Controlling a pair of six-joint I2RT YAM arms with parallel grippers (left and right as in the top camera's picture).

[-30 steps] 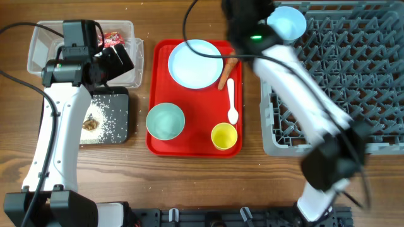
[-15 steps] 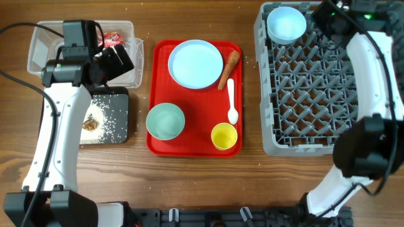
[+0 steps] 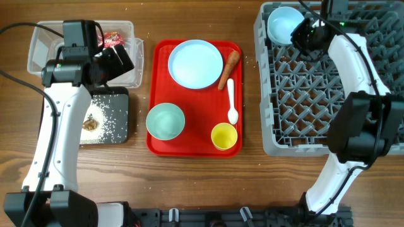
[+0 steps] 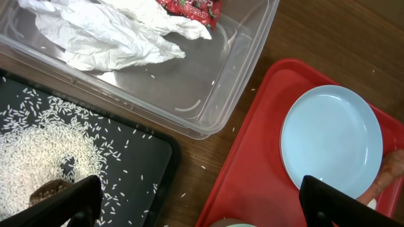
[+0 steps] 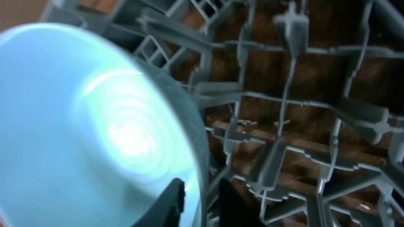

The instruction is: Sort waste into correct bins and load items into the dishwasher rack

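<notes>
The light blue bowl [image 3: 283,24] is lying open side up across the rack's wires, so next my right gripper tilts the bowl's rim [image 3: 301,18] up and stands the bowl on its edge.
The light blue bowl [image 3: 282,24] sits in the back left corner of the grey dishwasher rack [image 3: 328,94]. My right gripper [image 3: 302,33] is shut on its right rim. The wrist view shows one finger inside the bowl [image 5: 82,126], the other outside against the rack [image 5: 284,126], with the right gripper [image 5: 199,197] pinching the rim. My left gripper [image 3: 115,61] hangs open and empty between the clear tub [image 3: 44,47] and the black tray [image 3: 118,101]. The tub holds a white napkin [image 4: 113,34] and a red wrapper [image 4: 192,7]. Rice [image 4: 38,151] and a brown scrap [image 3: 91,123] lie on the black tray.
The red tray [image 3: 158,50] in the middle carries the light blue plate [image 3: 195,64], an orange carrot [image 3: 229,69], a white spoon [image 3: 231,101], a yellow cup [image 3: 224,135] and a pale green bowl [image 3: 165,121]. A few rice grains lie on the wood by the tub.
My right arm turned and came down at the rack's back left corner and its jaws closed on the light blue bowl's rim. The left arm has not moved.
</notes>
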